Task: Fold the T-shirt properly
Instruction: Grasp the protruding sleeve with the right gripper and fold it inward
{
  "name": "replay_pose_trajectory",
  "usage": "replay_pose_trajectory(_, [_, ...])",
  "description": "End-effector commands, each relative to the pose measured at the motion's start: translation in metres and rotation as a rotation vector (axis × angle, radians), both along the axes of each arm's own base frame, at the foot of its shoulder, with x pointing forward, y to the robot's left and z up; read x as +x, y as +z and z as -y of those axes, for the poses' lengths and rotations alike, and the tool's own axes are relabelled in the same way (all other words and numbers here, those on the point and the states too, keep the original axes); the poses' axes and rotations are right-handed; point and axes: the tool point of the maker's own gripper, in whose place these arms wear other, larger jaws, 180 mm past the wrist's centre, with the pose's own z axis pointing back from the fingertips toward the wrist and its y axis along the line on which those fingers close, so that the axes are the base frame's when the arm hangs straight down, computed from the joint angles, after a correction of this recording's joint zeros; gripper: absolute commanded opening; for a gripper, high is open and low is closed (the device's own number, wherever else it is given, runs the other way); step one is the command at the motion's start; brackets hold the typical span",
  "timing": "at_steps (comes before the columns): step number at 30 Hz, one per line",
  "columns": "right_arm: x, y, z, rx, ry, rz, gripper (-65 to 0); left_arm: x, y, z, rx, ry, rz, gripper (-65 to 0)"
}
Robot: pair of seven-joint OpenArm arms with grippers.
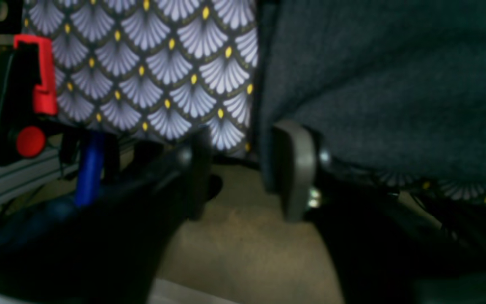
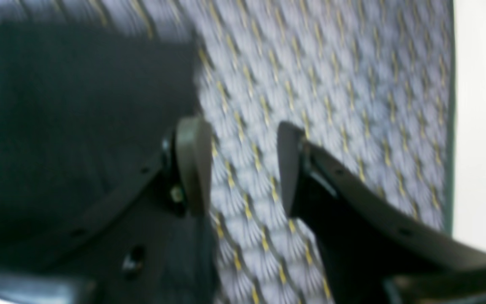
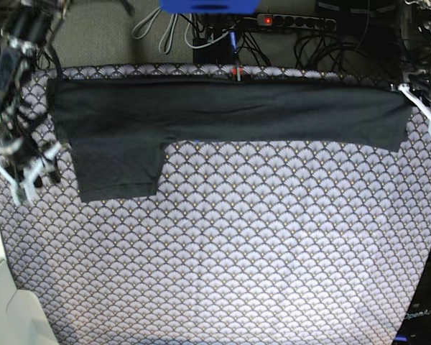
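Note:
My right gripper should keep moving toward the sleeve's near corner [image 3: 82, 198] until its fingers are on both sides of that corner and close, because its open fingers line up across the sleeve's side edge [image 3: 75, 172].
The charcoal-black T-shirt [image 3: 223, 111] lies flat in a long band along the far edge of the table, with one sleeve [image 3: 118, 169] reaching toward me at the left. No print shows. My right gripper [image 3: 30, 175] hovers open and empty over the tablecloth just left of that sleeve. In the right wrist view the gripper [image 2: 243, 169] is beside the shirt [image 2: 57, 126]. My left gripper [image 3: 425, 111] is at the shirt's right end. In the left wrist view the gripper [image 1: 245, 169] is open, with one finger [image 1: 295, 169] against the shirt's edge [image 1: 373, 84].
A grey scallop-patterned tablecloth [image 3: 237, 251] covers the table. A red clamp [image 1: 36, 76] and a blue part [image 1: 89, 169] sit at the table edge by my left gripper. Cables and a power strip [image 3: 294, 21] lie behind the table. A white surface [image 2: 483, 126] borders the cloth.

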Motion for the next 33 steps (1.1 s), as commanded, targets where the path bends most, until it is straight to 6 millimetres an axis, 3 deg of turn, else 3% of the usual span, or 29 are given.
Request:
replay_pose_trajectory(1, [0.014, 0.013, 0.007, -0.034, -0.003, 0.031, -37.9, 0.006, 0.012, -0.007, 0.033, -0.009, 0.026, -32.4])
replay_pose_trajectory(4, [0.035, -0.001, 0.007, -0.053, -0.005, -0.022, -37.9, 0.000, 0.009, -0.006, 0.031, -0.010, 0.012, -22.9])
replay_pose_trajectory(6, [0.044, -0.012, 0.005, -0.034, -0.014, -0.053, -37.9, 0.001, 0.010, -0.005, 0.031, -0.010, 0.017, -20.3])
replay_pose_trajectory(16, [0.066, -0.043, -0.018, 0.102, -0.008, -0.069, -37.9, 0.002, 0.010, -0.005, 0.030, -0.010, 0.021, -20.0])
replay_pose_trajectory(22, [0.063, -0.066, -0.025, 0.162, -0.014, -0.122, -38.0, 0.002, 0.010, -0.005, 0.030, -0.009, 0.021, -20.0])
replay_pose_trajectory(28, [0.064, -0.066, -0.028, 0.166, -0.012, -0.121, -38.8, 0.003, 0.011, -0.005, 0.030, -0.009, 0.024, -20.0])
replay_pose_trajectory(31, [0.064, -0.065, -0.025, 0.161, -0.014, -0.119, -45.2, 0.003, 0.011, -0.005, 0.030, -0.009, 0.026, -20.0])
replay_pose_trajectory(33, [0.063, -0.066, -0.025, 0.160, -0.014, -0.122, -54.4, 0.003, 0.011, -0.005, 0.030, -0.009, 0.025, -20.0])
